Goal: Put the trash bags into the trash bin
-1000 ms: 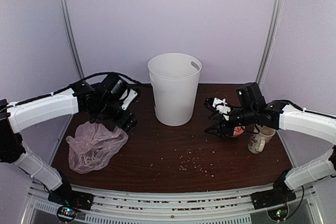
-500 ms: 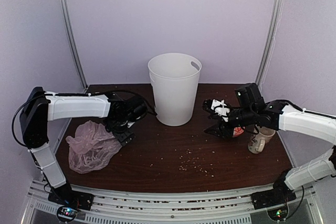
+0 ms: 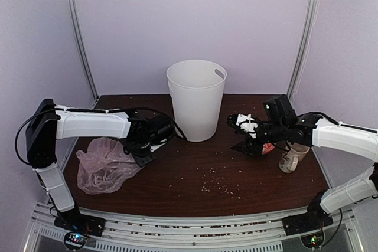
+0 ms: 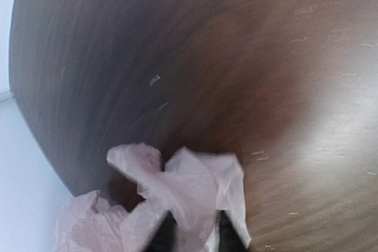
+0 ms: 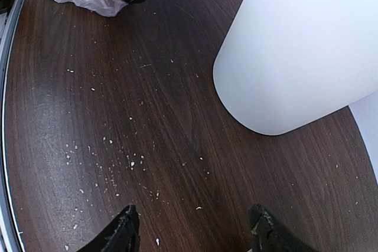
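Note:
I expect the pale-pink trash bag (image 3: 106, 167) to spread out into a wide, sagging pouch when I lift it with both grippers, since it lies in thin, loose folds (image 3: 101, 176).
The pale-pink trash bag (image 3: 103, 166) lies crumpled at the table's left front. My left gripper (image 3: 142, 156) is low at the bag's right edge. In the left wrist view a fold of the bag (image 4: 189, 193) is pinched between the two dark fingers of that gripper (image 4: 195, 237), which is shut on it. The tall white trash bin (image 3: 196, 101) stands upright at the back middle. My right gripper (image 3: 239, 132) hovers open to the right of the bin with nothing in it. The right wrist view shows that gripper (image 5: 192, 228) over bare wood, with the bin's wall (image 5: 307, 45) close by.
A floral mug (image 3: 292, 157) stands at the right, just behind the right arm. White crumbs (image 3: 215, 181) are scattered over the dark wooden table (image 3: 189, 199) in front of the bin. The booth's walls close in the back and both sides.
The left arm has stretched rightward and lowered. Its gripper moved to the bag's right edge and closed on a fold of it. The right arm barely moved.

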Robot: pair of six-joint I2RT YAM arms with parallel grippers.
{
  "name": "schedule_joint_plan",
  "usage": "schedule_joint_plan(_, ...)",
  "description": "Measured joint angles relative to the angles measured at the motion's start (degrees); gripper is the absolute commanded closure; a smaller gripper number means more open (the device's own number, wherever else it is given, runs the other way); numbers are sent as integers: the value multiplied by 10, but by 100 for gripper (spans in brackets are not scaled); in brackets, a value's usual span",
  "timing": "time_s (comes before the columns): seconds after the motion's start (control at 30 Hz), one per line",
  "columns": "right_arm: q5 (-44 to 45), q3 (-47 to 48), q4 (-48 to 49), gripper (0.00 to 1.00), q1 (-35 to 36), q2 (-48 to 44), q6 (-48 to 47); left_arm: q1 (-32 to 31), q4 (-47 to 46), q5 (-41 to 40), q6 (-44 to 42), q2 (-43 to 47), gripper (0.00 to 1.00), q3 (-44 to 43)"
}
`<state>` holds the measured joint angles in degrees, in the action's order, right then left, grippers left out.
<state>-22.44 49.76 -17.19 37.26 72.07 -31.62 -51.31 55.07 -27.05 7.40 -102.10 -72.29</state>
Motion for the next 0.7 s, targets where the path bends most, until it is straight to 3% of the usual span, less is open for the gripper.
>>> schedule_joint_plan(0.2, 26, -9, 1, 36, -1, 0, -5, -135, -80, 58, -66, -2, 100, -45)
schedule_joint_plan(0.3, 32, -14, 3, 36, -5, 0, -6, -184, -157, 109, -93, 3, 61, -64)
schedule_joint_plan(0.33, 32, -15, 2, 36, -8, 0, -6, -193, -188, 127, -97, 8, 55, -59)
schedule_joint_plan(0.57, 28, -16, 1, 37, -33, 0, -12, -178, -256, 139, -95, 69, 33, 31)
schedule_joint_plan(0.7, 8, -16, -3, 38, -37, 0, -15, -176, -287, 156, -70, 176, 25, 95)
